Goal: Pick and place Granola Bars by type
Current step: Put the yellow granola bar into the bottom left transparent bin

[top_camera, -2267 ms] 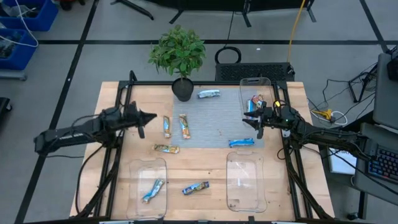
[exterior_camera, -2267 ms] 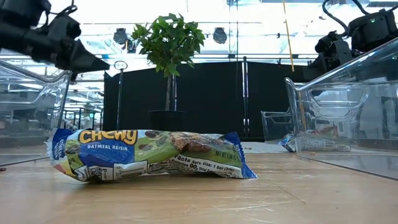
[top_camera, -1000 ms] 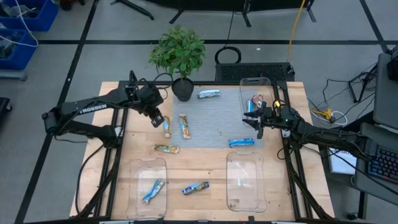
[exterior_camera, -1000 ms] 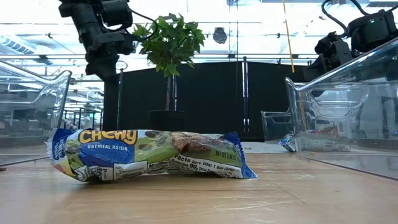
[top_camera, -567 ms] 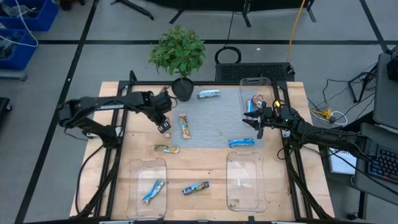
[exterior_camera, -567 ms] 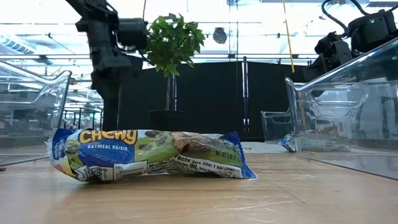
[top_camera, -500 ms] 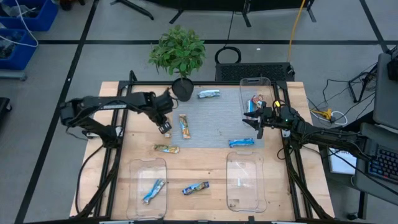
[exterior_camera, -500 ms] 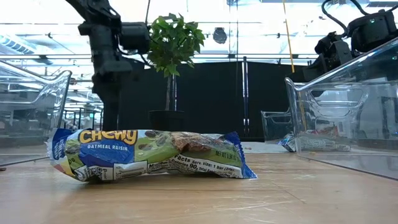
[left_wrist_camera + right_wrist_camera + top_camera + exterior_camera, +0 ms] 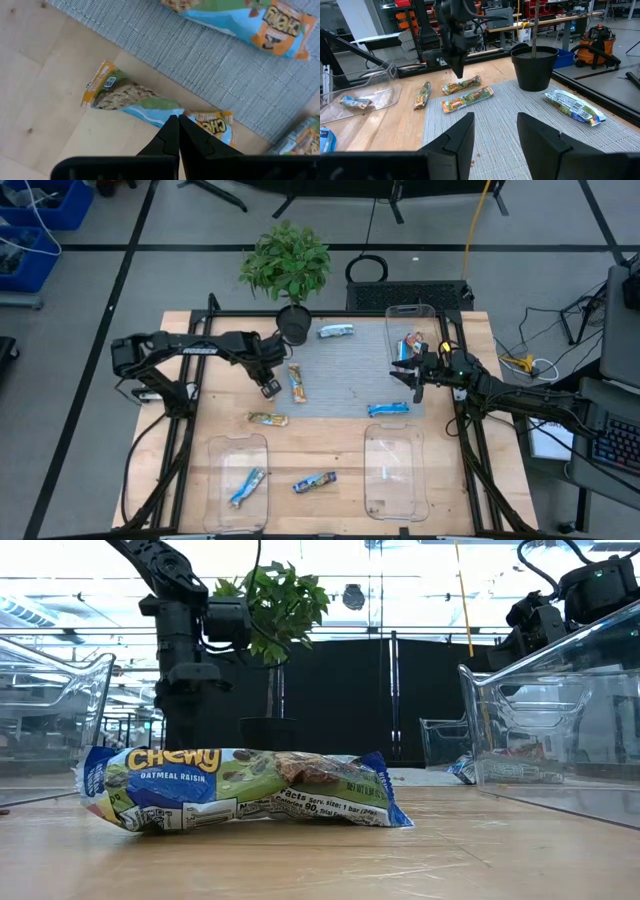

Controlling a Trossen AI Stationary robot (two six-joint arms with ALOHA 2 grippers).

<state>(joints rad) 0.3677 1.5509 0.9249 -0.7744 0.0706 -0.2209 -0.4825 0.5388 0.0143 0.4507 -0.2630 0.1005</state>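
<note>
The orange-ended bar (image 9: 131, 100) lies flat under my left gripper's closed, empty fingers, so next I open them, bring them down around the bar's middle (image 9: 158, 107) and close before lifting.
Granola bars lie scattered on the table and the grey mat (image 9: 350, 375). My left gripper (image 9: 268, 387) is shut and points down over an orange-ended bar (image 9: 131, 97) that lies flat at the mat's left edge. A second orange bar (image 9: 296, 383) lies beside it, and a gold bar (image 9: 267, 419) is nearer. Blue bars (image 9: 335, 331) (image 9: 388, 409) rest on the mat. One blue bar (image 9: 240, 790) lies between the near trays. My right gripper (image 9: 495, 132) is open, hovering by the far right tray (image 9: 412, 330). My left gripper (image 9: 177, 120) comes from above, pointing down, with its shut fingertips over the middle (image 9: 162, 111) of the orange-ended bar, which lies flat on the wood. I cannot tell whether the tips touch the wrapper.
A potted plant (image 9: 290, 275) stands at the far edge, just beyond my left gripper. Two clear trays (image 9: 237, 480) (image 9: 393, 470) sit near the front edge; the left one holds a blue bar (image 9: 245, 485). The far right tray holds several bars (image 9: 412, 345).
My left gripper has moved toward the table's right and near edge and come down over the orange-ended bar at the mat's left edge, its wrist turning on the way. My right arm has kept still, and no bar has moved.
</note>
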